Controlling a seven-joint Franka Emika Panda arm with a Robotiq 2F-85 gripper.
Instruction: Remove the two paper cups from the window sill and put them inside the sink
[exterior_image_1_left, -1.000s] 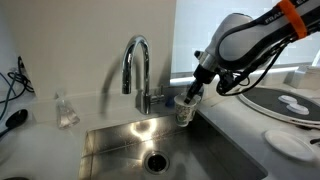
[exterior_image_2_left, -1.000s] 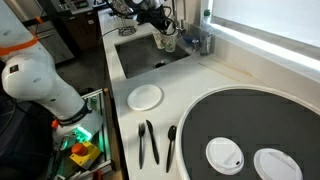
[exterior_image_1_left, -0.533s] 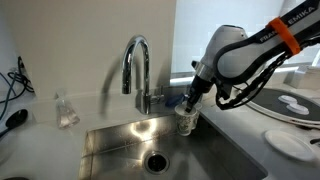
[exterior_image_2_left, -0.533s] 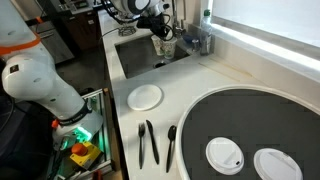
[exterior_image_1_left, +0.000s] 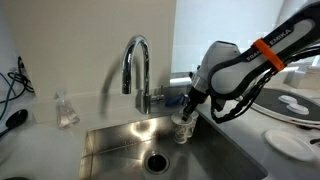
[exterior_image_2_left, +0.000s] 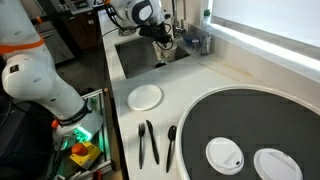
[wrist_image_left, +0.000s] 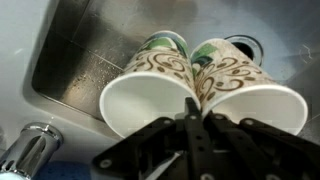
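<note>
My gripper needs to keep lowering both paper cups (exterior_image_1_left: 184, 130), which hang with their openings up over the clear sink's bottom (exterior_image_1_left: 178, 156), until the cups' bases rest there, and then let go.
My gripper (wrist_image_left: 193, 112) is shut on the two paper cups, pinching their touching rims together. In the wrist view the cups (wrist_image_left: 150, 95) hang side by side, whitish with a brown and green swirl pattern, open mouths toward the camera. They hang over the stainless-steel sink (wrist_image_left: 75, 60). In both exterior views the gripper (exterior_image_1_left: 186, 106) (exterior_image_2_left: 162, 38) holds the cups (exterior_image_1_left: 182, 126) (exterior_image_2_left: 163, 48) low over the sink (exterior_image_1_left: 120, 145) (exterior_image_2_left: 138, 58), beside the chrome tap (exterior_image_1_left: 135, 65). The white window sill (exterior_image_2_left: 262, 45) runs below the pane.
A small clear bottle (exterior_image_1_left: 66, 110) stands on the counter by the sink. A white plate (exterior_image_2_left: 146, 97) and dark cutlery (exterior_image_2_left: 150, 143) lie on the counter. A big round white-rimmed dark plate (exterior_image_2_left: 250, 115) holds two white lids. Cables (exterior_image_1_left: 15, 85) hang nearby.
My gripper has moved down and further over the sink with both cups still held. The cups hang lower inside the basin than before.
</note>
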